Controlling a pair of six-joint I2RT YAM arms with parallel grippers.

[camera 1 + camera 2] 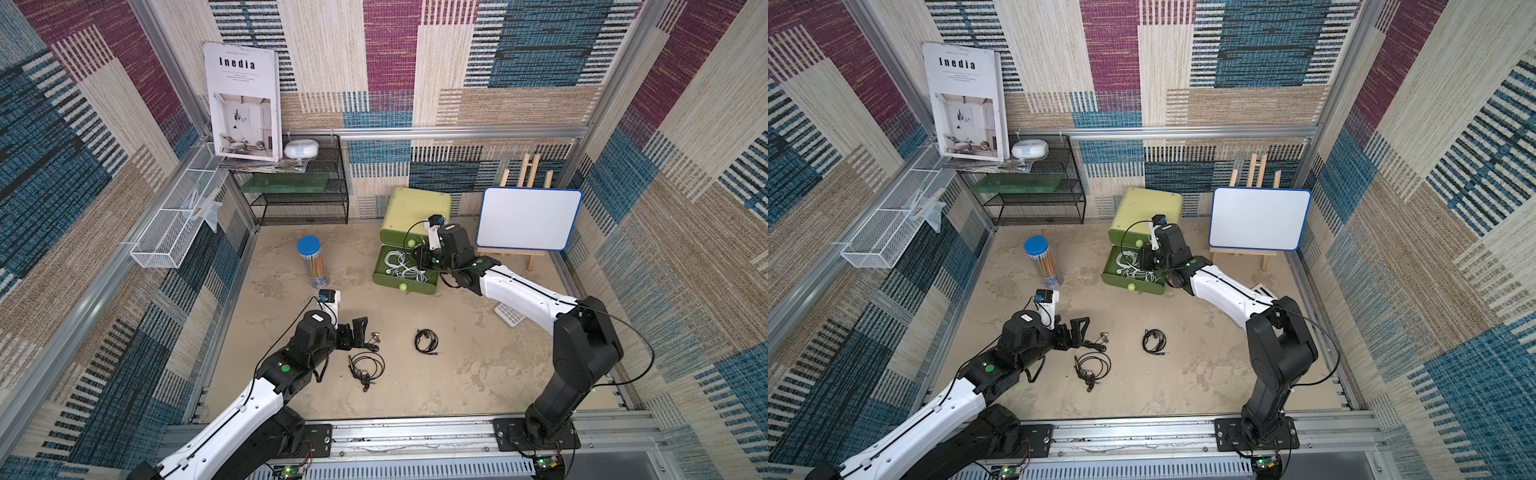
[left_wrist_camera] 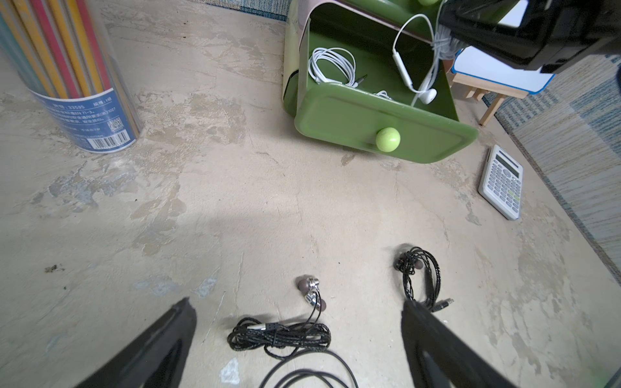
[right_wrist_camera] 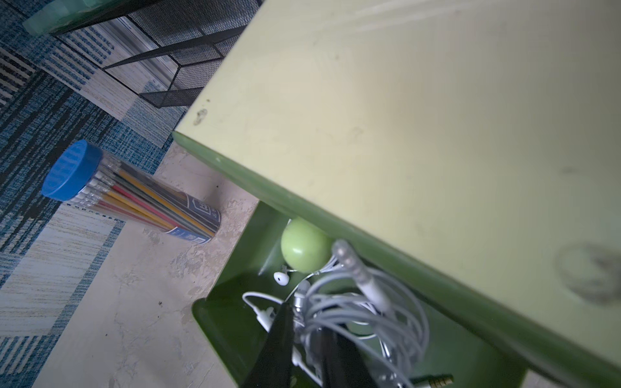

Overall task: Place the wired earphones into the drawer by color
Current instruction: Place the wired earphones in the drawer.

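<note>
White earphones are in the green drawer and only black sets are outside, so the robot's left gripper should push the drawer closed by its knob before it takes the black sets.
The green drawer is pulled out of its cabinet, with white wired earphones coiled inside. Over it, my right gripper holds a white earphone coil between narrowly parted jaws; its earbud dangles into the drawer. Three black earphone sets lie on the sandy floor: one with silver buds, a thin-cabled one, and one further right. My left gripper is wide open and empty, with the silver-bud set between its fingers; it shows in both top views.
A clear tube of pencils with a blue lid stands left of the cabinet. A white calculator lies under my right arm. A whiteboard on an easel stands at the back right, a black mesh shelf at the back left.
</note>
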